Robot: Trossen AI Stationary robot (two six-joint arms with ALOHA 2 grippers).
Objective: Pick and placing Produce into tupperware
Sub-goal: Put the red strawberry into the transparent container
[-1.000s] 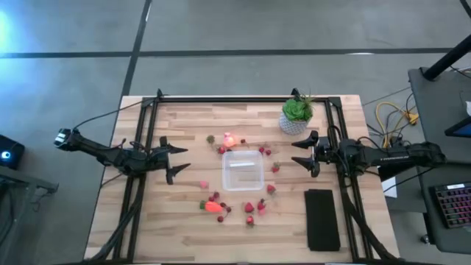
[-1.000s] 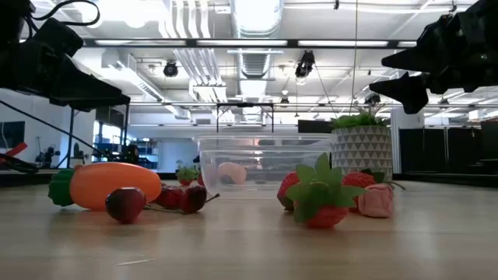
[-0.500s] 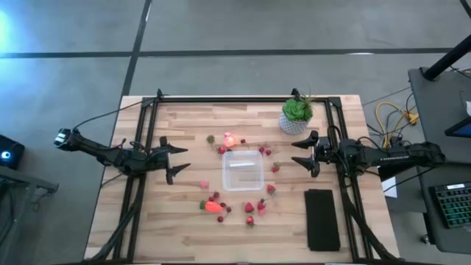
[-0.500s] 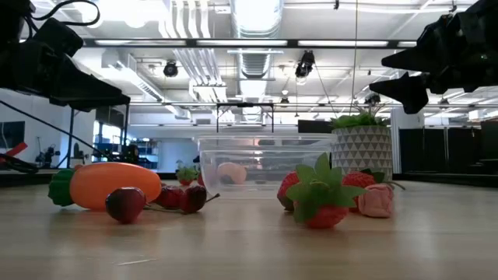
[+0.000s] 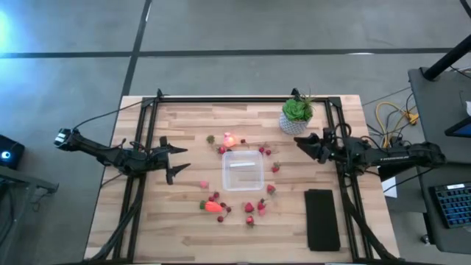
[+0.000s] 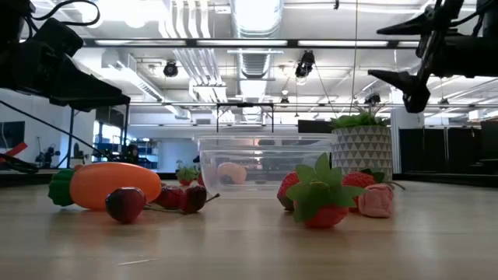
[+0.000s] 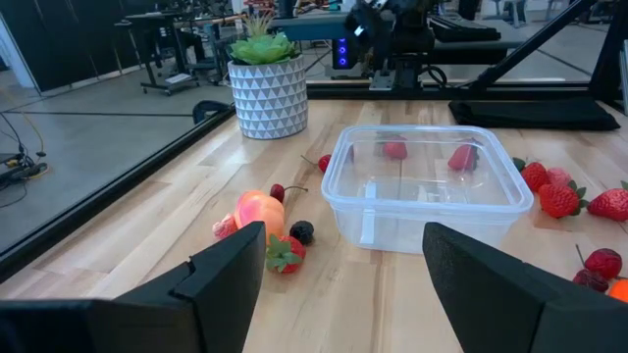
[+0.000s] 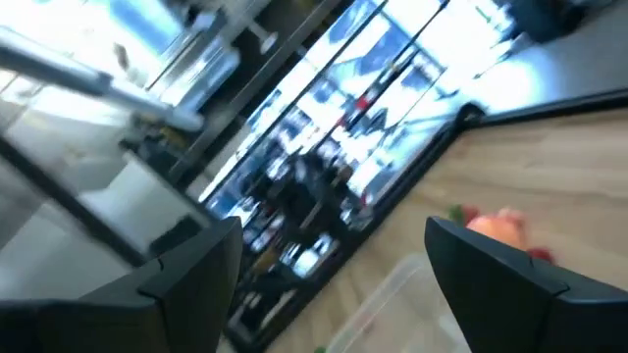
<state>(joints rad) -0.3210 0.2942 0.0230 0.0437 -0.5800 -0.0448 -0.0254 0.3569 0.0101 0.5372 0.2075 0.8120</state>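
My right gripper needs to turn fingers-down above the strawberry (image 5: pixel 276 167) beside the tupperware before it closes, because it is rolled now and points across the tupperware (image 5: pixel 243 171).
The clear tupperware (image 5: pixel 243 169) (image 7: pixel 427 186) stands on its base mid-table. Around it on the wood lies the produce: red strawberry pieces (image 5: pixel 254 207) (image 6: pixel 319 194), an orange carrot (image 5: pixel 213 207) (image 6: pixel 105 185) and a pink-orange round fruit (image 5: pixel 229 139) (image 7: pixel 258 211). To the left of the box my left gripper (image 5: pixel 173 160) (image 7: pixel 343 284) hangs open above the table, pointing at the box. To the right, my right gripper (image 5: pixel 303 144) (image 6: pixel 381 53) (image 8: pixel 334 284) is open, rolled and raised clear of the table, with nothing between its fingers.
A green potted plant (image 5: pixel 296 115) in a patterned white pot stands at the far right. Near the right front corner lies a flat black slab (image 5: pixel 321 219). A black frame rail (image 5: pixel 243 98) runs along the far edge and down both sides.
My right gripper has rolled about its own pointing line and tipped upward a little, staying at the same spot right of the box. The produce and the box have not moved.
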